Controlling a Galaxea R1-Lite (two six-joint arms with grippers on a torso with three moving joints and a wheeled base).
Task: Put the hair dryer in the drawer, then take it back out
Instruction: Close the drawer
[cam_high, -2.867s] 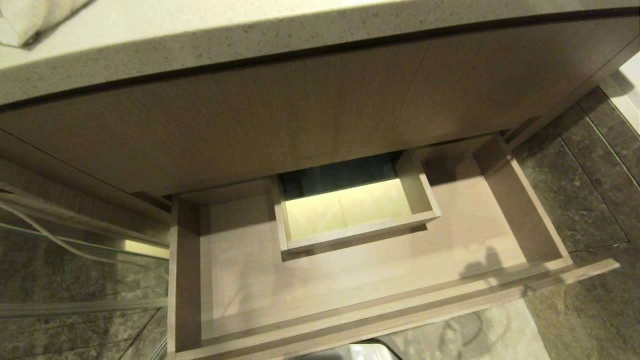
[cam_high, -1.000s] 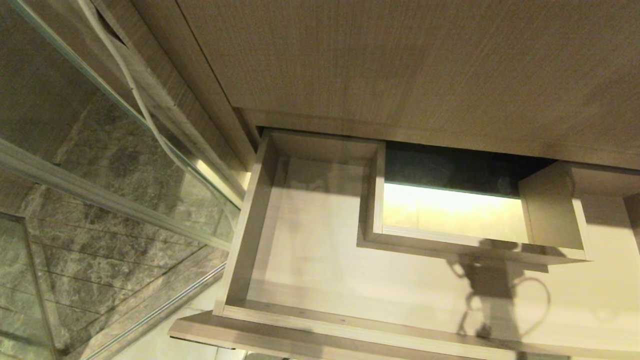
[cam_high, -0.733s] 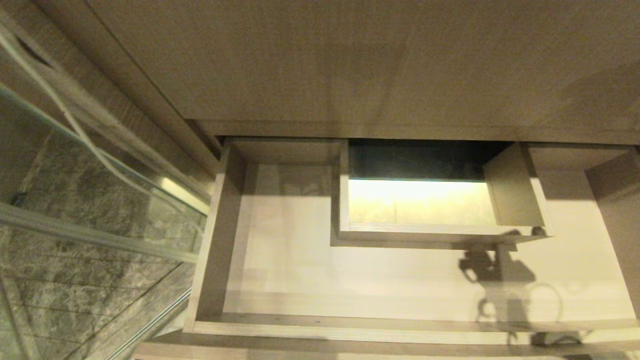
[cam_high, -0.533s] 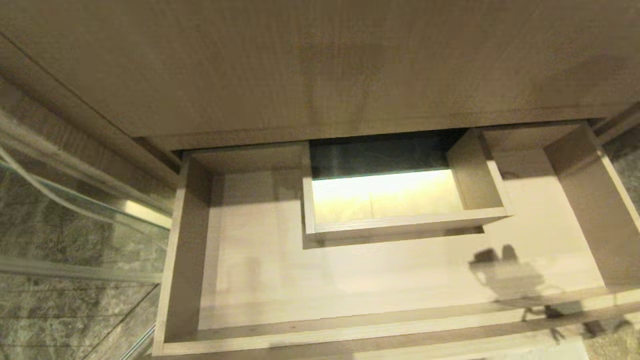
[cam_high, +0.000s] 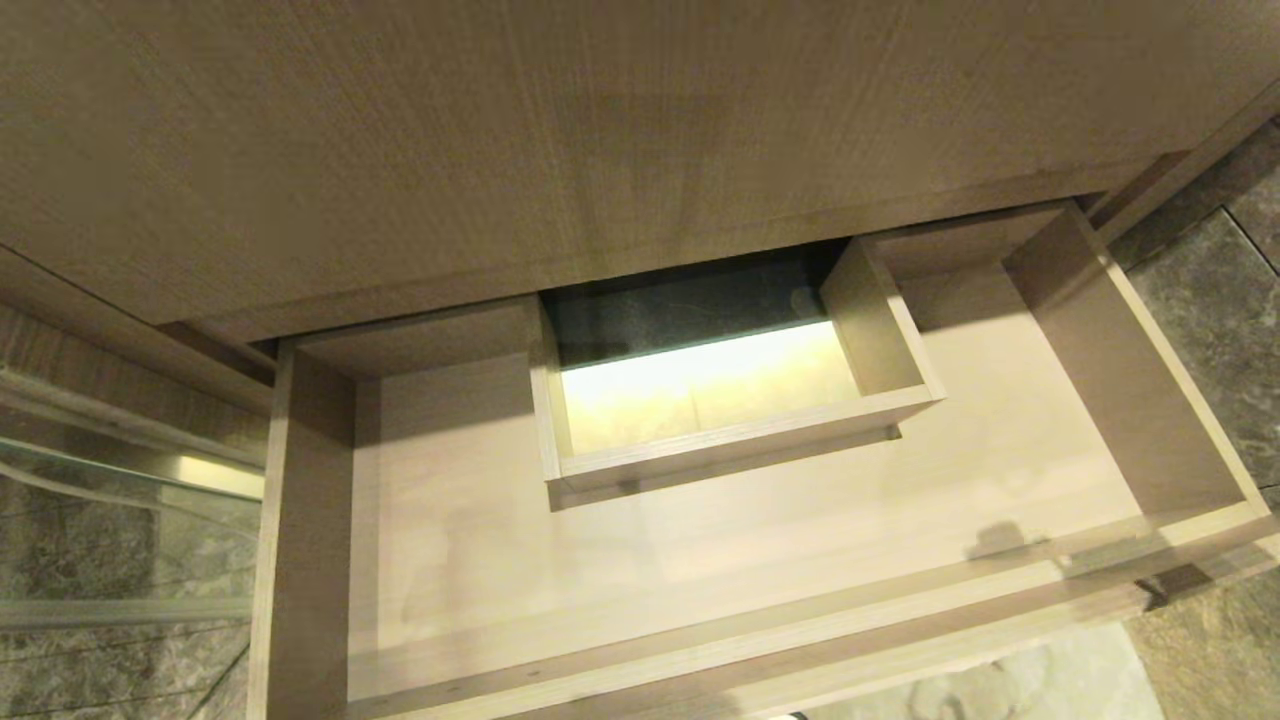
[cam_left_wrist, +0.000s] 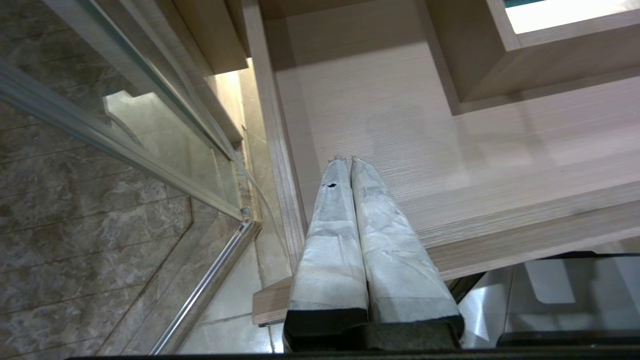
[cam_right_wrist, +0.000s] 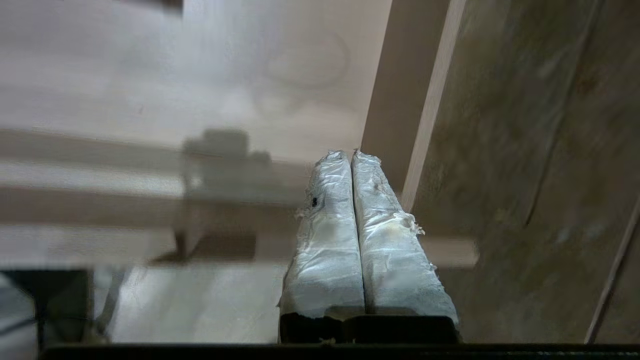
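The robot's right gripper is hovering over the empty drawer's front corner (cam_high: 1250, 504), so it should pull back, go down in front of the front board (cam_high: 1086, 602) and push the drawer closed.
The drawer (cam_high: 300, 520) stands pulled out, wide, shallow and of light wood grain, with nothing lying on its floor. A boxed cutout (cam_high: 740, 445) sits at its middle back. The hair dryer is out of view. Neither gripper shows in the head view; only an arm's shadow (cam_high: 1000, 540) falls near the front right rim. My left gripper (cam_left_wrist: 348, 160) is shut and empty above the drawer's front left corner (cam_left_wrist: 380, 125). My right gripper (cam_right_wrist: 350, 154) is shut and empty above the drawer's right side wall (cam_right_wrist: 395, 90).
A tall wood panel (cam_high: 600, 150) overhangs the drawer's back. A glass panel with a metal rail (cam_high: 100, 520) stands to the left. Dark stone floor tiles (cam_high: 1210, 330) lie to the right. My own base (cam_left_wrist: 550, 295) shows below the drawer front.
The head view has swung, so the drawer sits differently in the picture. The arm's shadow has slid from beside the cutout toward the drawer's front right rim.
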